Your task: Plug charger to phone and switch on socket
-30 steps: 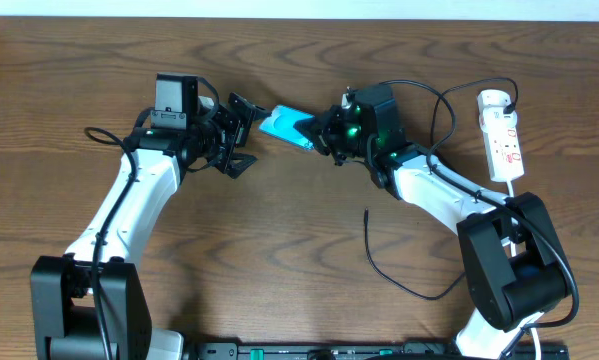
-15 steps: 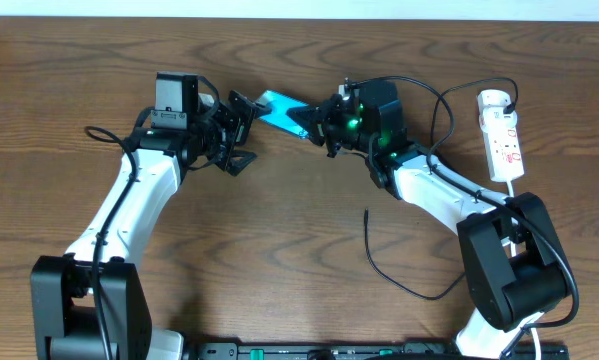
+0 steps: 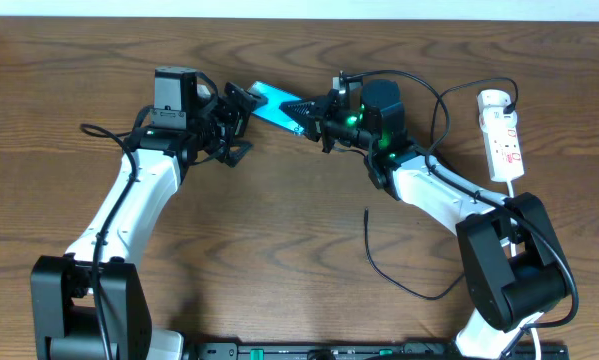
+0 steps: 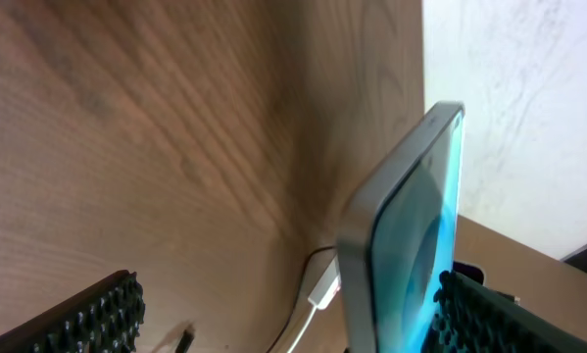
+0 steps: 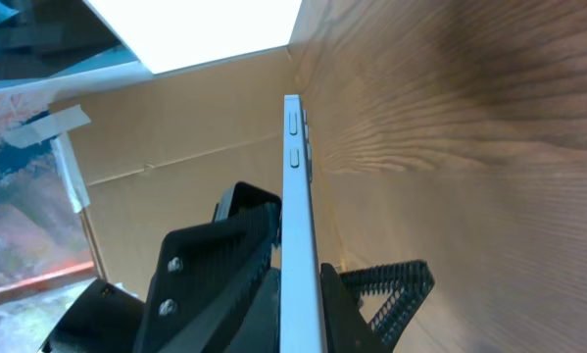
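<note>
I should next move my left gripper over the phone's loose end [image 3: 264, 98] until its fingers close there. The phone's thin edge [image 4: 396, 176] is between the gripper's open fingers.
The phone [image 3: 276, 102], light blue screen, is held off the table on its edge by my right gripper [image 3: 316, 118], which is shut on its right end. In the right wrist view the phone's thin silver edge [image 5: 297, 196] runs straight up from between the right gripper [image 5: 303, 309] fingers. My left gripper [image 3: 241, 125] stands open at the phone's left end. In the left wrist view the phone [image 4: 411, 235] rises inside the left gripper [image 4: 293, 324], close to the right fingertip [image 4: 509, 316]. The charger [image 3: 384, 268] lies loose on the table. The socket [image 3: 503, 135] lies at the far right.
The wooden table edge and a pale wall run along the back. The charger's plug tip [image 3: 366, 212] points toward the table's middle, below my right arm. A black cable loops from the right arm toward the socket's round plug [image 3: 493, 99].
My right gripper has lifted the phone and carried it left and back, tilting it onto its edge, into the gap of the open left gripper. The left gripper shifted slightly backward.
</note>
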Tool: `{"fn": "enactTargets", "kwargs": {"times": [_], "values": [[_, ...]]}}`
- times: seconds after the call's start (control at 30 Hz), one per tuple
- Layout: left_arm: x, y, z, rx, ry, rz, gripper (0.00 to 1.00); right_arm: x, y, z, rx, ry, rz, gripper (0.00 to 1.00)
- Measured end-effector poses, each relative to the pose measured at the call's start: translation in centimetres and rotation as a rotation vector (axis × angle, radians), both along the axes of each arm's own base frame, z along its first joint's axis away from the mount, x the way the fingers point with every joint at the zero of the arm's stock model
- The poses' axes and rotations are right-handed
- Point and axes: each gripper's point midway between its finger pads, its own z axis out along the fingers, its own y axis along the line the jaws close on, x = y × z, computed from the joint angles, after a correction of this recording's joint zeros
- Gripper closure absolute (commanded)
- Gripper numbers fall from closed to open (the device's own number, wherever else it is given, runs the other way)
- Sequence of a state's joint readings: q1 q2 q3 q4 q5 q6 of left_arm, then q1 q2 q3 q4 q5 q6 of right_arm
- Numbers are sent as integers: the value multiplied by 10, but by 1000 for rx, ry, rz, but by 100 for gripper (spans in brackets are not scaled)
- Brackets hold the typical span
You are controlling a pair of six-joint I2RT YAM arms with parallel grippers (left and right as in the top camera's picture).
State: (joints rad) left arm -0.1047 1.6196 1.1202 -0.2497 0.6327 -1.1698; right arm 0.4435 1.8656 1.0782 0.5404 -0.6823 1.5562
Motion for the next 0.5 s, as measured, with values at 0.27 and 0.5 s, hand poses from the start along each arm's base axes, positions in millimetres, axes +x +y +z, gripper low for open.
{"fn": "enactTargets", "kwargs": {"times": [0.27, 0.5], "values": [[8, 1, 6, 3, -42, 8, 6, -3, 3, 1, 11, 8, 18, 99], [18, 0, 16, -11, -103, 14, 6, -3, 3, 5, 19, -7, 22, 99]]}}
